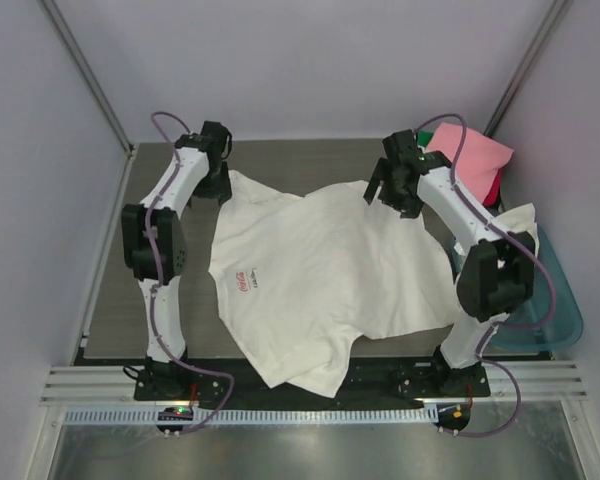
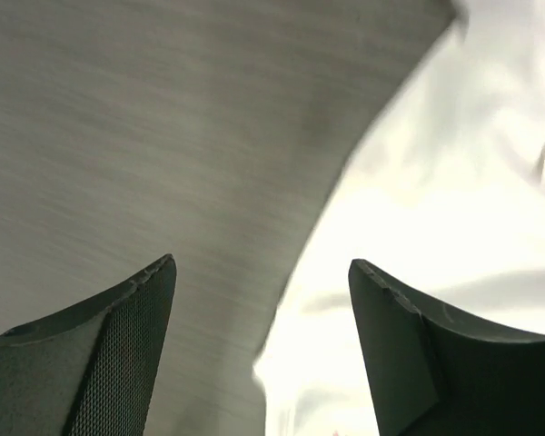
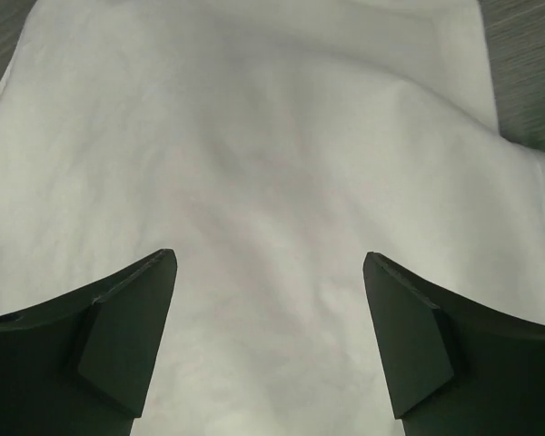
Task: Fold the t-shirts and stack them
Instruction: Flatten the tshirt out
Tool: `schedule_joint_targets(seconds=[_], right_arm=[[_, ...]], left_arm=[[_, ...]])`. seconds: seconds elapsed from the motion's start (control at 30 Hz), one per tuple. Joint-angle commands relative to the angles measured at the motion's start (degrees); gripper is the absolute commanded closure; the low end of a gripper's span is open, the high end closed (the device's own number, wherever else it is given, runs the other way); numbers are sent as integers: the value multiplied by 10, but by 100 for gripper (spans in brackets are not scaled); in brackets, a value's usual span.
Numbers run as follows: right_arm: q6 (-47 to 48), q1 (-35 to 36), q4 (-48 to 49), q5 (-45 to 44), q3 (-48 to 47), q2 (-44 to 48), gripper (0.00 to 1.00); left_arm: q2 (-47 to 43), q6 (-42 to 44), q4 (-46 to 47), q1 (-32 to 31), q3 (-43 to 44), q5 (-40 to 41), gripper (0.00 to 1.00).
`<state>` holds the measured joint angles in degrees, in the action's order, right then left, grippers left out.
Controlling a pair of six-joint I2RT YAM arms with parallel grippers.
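The cream-white t-shirt's sleeve (image 1: 247, 188) is creased over itself beside my left gripper. My left gripper should therefore pinch the sleeve's loose fold (image 1: 265, 197) and open it out before the t-shirt is folded.
A cream-white t-shirt (image 1: 320, 280) with a small red chest mark (image 1: 242, 281) lies spread, rumpled, across the table's middle. My left gripper (image 1: 216, 160) is open and empty at the far left, above the shirt's far-left corner; the left wrist view shows its fingers (image 2: 118, 354) over the shirt's edge (image 2: 436, 227) and bare table. My right gripper (image 1: 392, 183) is open and empty above the shirt's far right part; in the right wrist view the cloth (image 3: 263, 163) fills the space under it. A pink shirt (image 1: 470, 150) lies over red and green cloth at the far right.
A teal plastic tub (image 1: 550, 315) stands at the right edge behind my right arm, with white cloth (image 1: 515, 218) at its rim. The grey table (image 1: 300, 160) is walled at the back and both sides. The shirt's near hem hangs over the black base rail (image 1: 310, 375).
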<state>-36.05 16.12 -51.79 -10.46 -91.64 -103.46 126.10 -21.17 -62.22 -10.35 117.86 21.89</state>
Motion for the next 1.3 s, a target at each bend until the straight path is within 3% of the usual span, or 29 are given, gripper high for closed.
schedule_joint_targets(seconds=[0.0, 0.17, 0.3, 0.43, 0.63, 0.73, 0.83, 0.93, 1.17, 1.27], right_arm=[[5, -9, 51, -26, 34, 109, 10], [3, -6, 114, 30, 132, 139, 10], [-2, 6, 143, 63, 199, 135, 10], [-2, 21, 160, 78, 223, 111, 10], [-1, 30, 171, 75, 254, 85, 10], [-2, 37, 174, 78, 269, 70, 10], [-7, 48, 178, 83, 285, 58, 10], [-24, 62, 195, 97, 313, 50, 9], [-131, 175, 290, 146, 391, 48, 9], [-185, 260, 322, 168, 394, 47, 9]], left_arm=[[-214, -58, 38, -26, -67, -40, 22], [-338, -116, 105, -35, -283, -90, 23], [-393, -169, 221, -42, -485, -158, 23], [-366, -196, 260, -53, -540, -201, 26], [-308, -204, 271, -72, -558, -180, 27], [-261, -168, 243, -65, -541, -128, 27], [-214, -152, 205, -28, -512, -92, 28], [-194, -155, 188, 21, -486, -112, 28], [-146, -115, 121, 119, -403, -99, 29], [-151, -89, 95, 142, -367, -73, 28]])
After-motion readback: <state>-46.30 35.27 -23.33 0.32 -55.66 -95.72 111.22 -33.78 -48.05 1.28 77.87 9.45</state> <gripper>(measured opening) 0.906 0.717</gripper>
